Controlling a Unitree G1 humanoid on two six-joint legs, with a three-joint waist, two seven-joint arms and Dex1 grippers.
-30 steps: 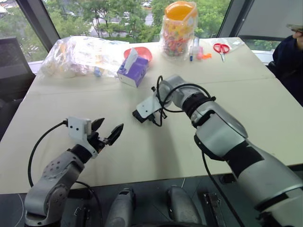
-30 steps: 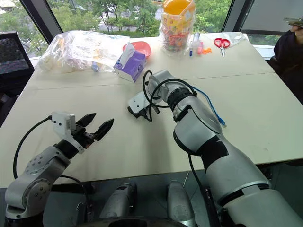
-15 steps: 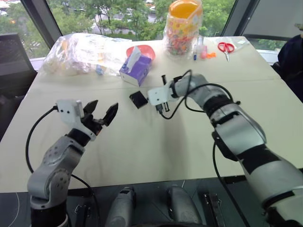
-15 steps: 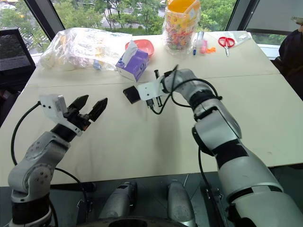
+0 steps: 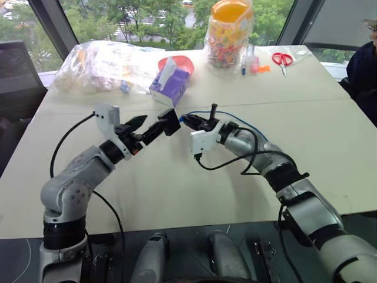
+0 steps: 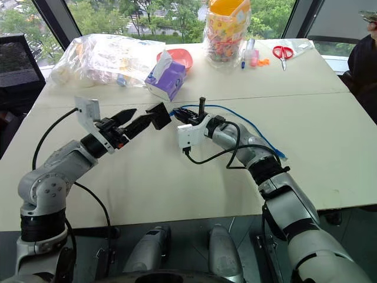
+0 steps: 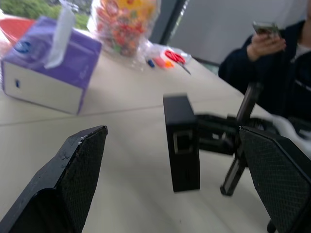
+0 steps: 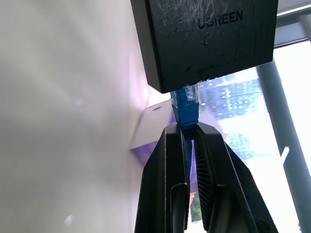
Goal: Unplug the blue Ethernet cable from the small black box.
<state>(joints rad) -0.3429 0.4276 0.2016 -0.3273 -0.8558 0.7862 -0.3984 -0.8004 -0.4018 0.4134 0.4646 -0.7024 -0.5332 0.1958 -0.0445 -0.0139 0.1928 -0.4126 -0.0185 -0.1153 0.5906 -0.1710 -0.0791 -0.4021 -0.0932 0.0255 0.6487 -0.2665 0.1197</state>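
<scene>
My left gripper needs to hold the box (image 5: 171,122) tight before my right gripper takes hold again. The small black box hangs from its plug (image 8: 185,103) and would move along with my right gripper.
The small black box (image 5: 171,122) hangs above the table (image 5: 177,188), carried by the plug of the blue Ethernet cable (image 6: 238,117) that sits in its port. My right gripper (image 8: 187,127) is shut on the cable just behind the clear plug (image 8: 187,94). From there the blue cord trails back to the right over the table. My left gripper (image 5: 152,124) is open and level, its fingertips just short of the box. In the left wrist view the box (image 7: 181,141) stands upright between and ahead of the two fingers (image 7: 73,179).
At the back of the table stand a purple tissue box (image 5: 168,88), a clear plastic bag (image 5: 100,59), a red bowl (image 5: 182,62), a candy jar (image 5: 228,29) and scissors (image 5: 283,59). A person (image 5: 362,71) sits at the far right.
My left gripper rose and moved right, up to the box. My right arm swung its elbow down and turned the wrist, lifting the box on its cable off the table.
</scene>
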